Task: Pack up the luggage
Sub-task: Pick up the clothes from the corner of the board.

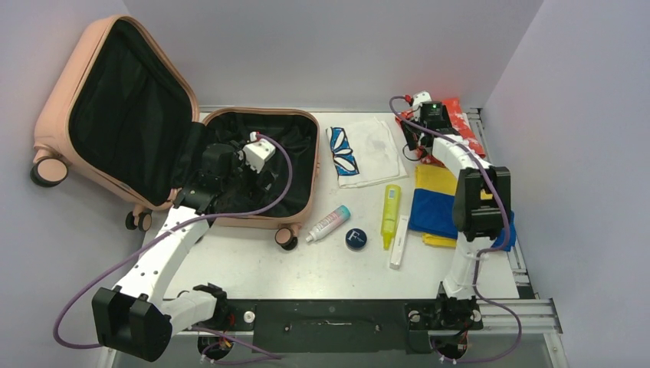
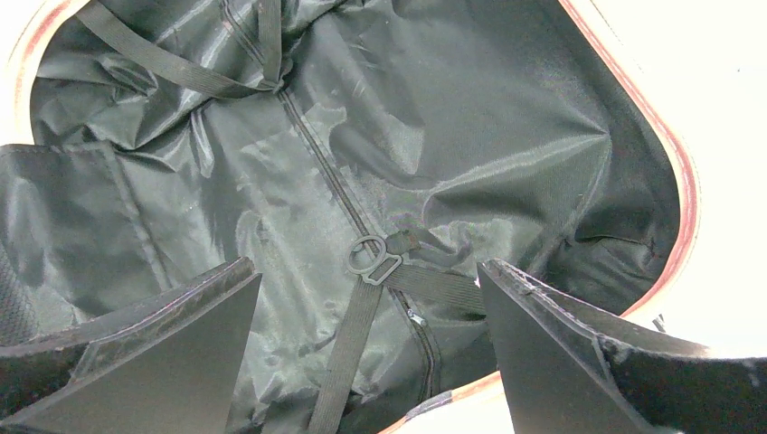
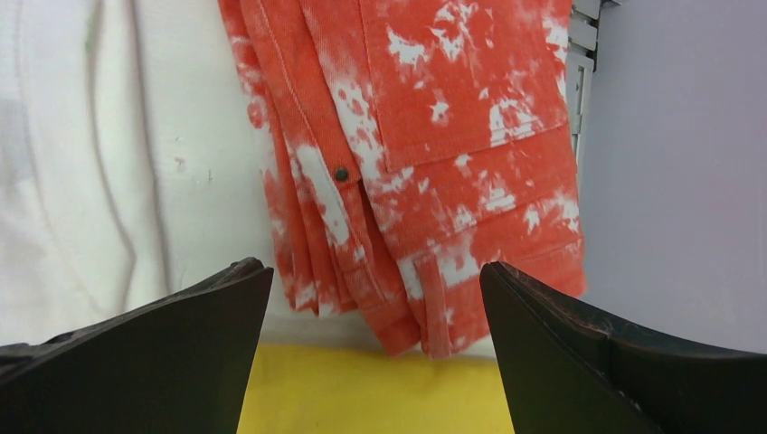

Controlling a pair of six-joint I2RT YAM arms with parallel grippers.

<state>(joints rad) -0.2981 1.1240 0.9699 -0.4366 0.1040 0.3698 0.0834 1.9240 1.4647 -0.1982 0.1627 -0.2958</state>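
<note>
My right gripper should go down next until its open fingers straddle the garment's buttoned edge (image 3: 345, 226), and then close. That edge lies between the fingers, with clear table (image 3: 213, 217) beside it.
The salmon-pink luggage (image 1: 65, 92) lies open at the left, its lid leaning on the wall and its black-lined base half (image 1: 312, 165) flat on the table. My left gripper (image 1: 230, 175) is up above the base half, open and holding nothing. In the left wrist view my left gripper (image 2: 371, 362) hovers over the black lining (image 2: 488, 136) and a strap ring (image 2: 373, 258). At the back right my right gripper (image 1: 418, 130) is open above a folded orange-and-white garment (image 3: 434, 136). That gripper (image 3: 375, 353) has nothing in it; the garment's hem lies between its fingertips.
On the table lie a white cloth with a blue pattern (image 1: 360, 153), a yellow tube (image 1: 391, 208), a pink tube (image 1: 328, 224), a round dark jar (image 1: 356, 238), a white stick (image 1: 398, 241) and a yellow-and-blue cloth (image 1: 433, 201). Walls stand close at the back and the right.
</note>
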